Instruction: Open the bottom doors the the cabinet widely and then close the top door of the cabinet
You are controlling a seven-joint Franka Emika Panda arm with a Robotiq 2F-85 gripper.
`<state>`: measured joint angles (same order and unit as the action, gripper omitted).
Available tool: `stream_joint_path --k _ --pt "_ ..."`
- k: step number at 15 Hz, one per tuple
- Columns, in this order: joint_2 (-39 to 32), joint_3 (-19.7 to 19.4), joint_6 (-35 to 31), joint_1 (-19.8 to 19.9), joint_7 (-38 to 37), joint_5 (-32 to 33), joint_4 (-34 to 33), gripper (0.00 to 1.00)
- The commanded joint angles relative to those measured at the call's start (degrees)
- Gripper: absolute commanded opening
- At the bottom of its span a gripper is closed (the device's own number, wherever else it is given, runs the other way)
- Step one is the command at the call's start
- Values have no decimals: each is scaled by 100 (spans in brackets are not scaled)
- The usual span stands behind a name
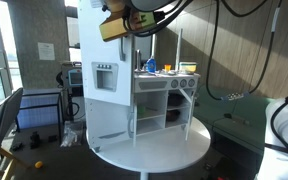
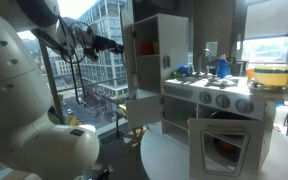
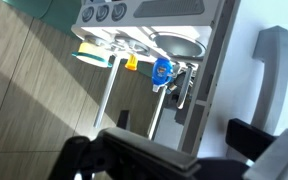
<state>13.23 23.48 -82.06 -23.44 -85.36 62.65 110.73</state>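
Next, I need to rise a little and push forward on the top door's outer side [image 1: 108, 50] to shut it, since the top door [image 3: 208, 84] still stands open.
The white toy-kitchen cabinet [image 1: 149, 95] stands on a round white table [image 1: 184, 150]; it also shows in an exterior view [image 2: 169, 50]. Its top door [image 1: 104, 70], with the grey dispenser box, stands swung open and appears nearly edge-on in an exterior view [image 2: 130, 55]. The bottom doors of the counter section are open: the window-frame door [image 2: 222, 148] hangs out toward the camera and also shows in an exterior view [image 1: 191, 98]. My gripper [image 2: 114, 44] is up beside the top door's outer edge, fingers apart. In the wrist view my gripper [image 3: 199, 150] looks across past the top door's handle to the counter.
The column's plain lower door [image 2: 139, 108] is also open. Small toys, a blue one [image 3: 162, 70] among them, sit on the counter by the sink. A yellow pot [image 2: 274, 75] stands at the far end. Cables hang from my arm [image 1: 219, 50].
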Motion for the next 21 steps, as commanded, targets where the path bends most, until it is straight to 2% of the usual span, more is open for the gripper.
stream_joint_path --k 1,3,6,12,15,18,21 --pt "73 319 79 -44 -125 233 -89 100" --pt "-117 578 460 -2 -341 756 -156 100" --pt "-341 746 934 42 -503 1571 -105 100" --pt "-963 492 1721 60 -518 2411 -111 100" --pt "-1149 220 1859 139 -479 2655 -147 100" --pt "-1000 -121 1129 280 -509 2479 -174 100" --pt "-727 -503 -175 486 -721 2319 -39 100"
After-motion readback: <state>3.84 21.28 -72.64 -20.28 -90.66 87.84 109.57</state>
